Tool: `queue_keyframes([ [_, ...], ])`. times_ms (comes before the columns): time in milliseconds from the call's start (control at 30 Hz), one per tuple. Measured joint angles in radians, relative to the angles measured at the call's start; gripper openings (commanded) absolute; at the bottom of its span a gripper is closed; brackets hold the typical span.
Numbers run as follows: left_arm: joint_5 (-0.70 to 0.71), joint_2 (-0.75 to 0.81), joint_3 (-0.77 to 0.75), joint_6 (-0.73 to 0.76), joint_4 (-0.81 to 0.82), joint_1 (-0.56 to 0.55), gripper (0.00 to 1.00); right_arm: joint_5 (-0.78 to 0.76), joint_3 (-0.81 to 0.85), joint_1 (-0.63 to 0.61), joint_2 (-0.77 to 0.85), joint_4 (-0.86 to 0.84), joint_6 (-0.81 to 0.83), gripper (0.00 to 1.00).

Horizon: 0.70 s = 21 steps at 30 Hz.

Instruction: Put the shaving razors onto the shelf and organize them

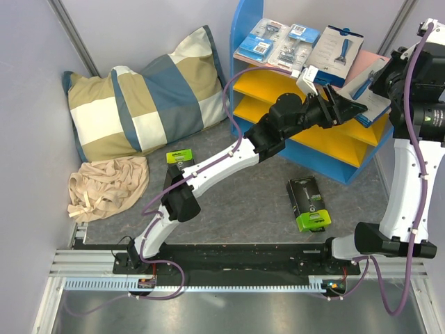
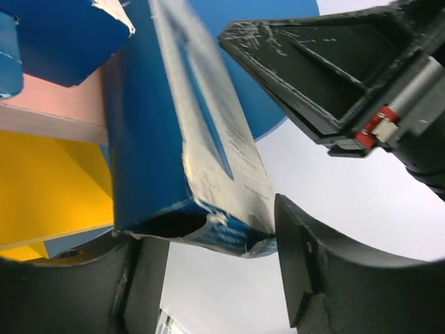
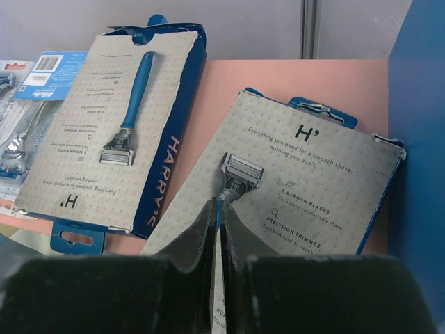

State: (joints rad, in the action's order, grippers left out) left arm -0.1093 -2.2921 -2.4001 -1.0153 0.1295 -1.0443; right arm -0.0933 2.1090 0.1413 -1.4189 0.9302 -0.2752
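The tilted white box (image 1: 373, 106) overhangs the pink board's front edge, so next my left gripper backs off the box's torn end (image 2: 224, 231), closes, and pushes that end inward.
The shelf (image 1: 245, 28) stands at the back right. On its pink top board (image 3: 292, 80) lie two blister packs (image 1: 261, 42) (image 1: 295, 43) and a white razor box (image 1: 338, 46) (image 3: 115, 122). A second white box (image 1: 370, 89) (image 3: 306, 181) lies tilted at the board's front right, overhanging the edge. My left gripper (image 1: 345, 106) (image 2: 212, 233) is open, and that box's torn end (image 2: 201, 209) sits between its fingertips, touching the right finger (image 2: 313, 271). My right gripper (image 1: 382, 78) (image 3: 217, 205) is shut and empty, tips at that box's printed face. Two black-and-green boxes (image 1: 309, 203) (image 1: 179, 157) lie on the table.
A checked pillow (image 1: 149, 97) leans at the back left, with a beige cloth (image 1: 108, 186) in front of it. The yellow lower boards (image 1: 278, 87) sit under my left arm. The right gripper's body (image 2: 334, 83) is close above the left fingers.
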Motion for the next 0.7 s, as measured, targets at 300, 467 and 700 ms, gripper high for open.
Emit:
queue_keyframes([
  [300, -0.035, 0.0, 0.0, 0.049, 0.034, -0.002, 0.83, 0.014, 0.0, 0.012, -0.029, 0.007, 0.003, 0.11],
  [467, -0.051, 0.031, 0.063, 0.079, 0.062, -0.003, 0.85, 0.021, -0.001, 0.018, -0.035, 0.008, 0.006, 0.11],
  [700, -0.051, 0.121, 0.232, 0.121, 0.108, -0.005, 0.88, 0.037, -0.001, 0.026, -0.036, 0.011, 0.01, 0.11],
])
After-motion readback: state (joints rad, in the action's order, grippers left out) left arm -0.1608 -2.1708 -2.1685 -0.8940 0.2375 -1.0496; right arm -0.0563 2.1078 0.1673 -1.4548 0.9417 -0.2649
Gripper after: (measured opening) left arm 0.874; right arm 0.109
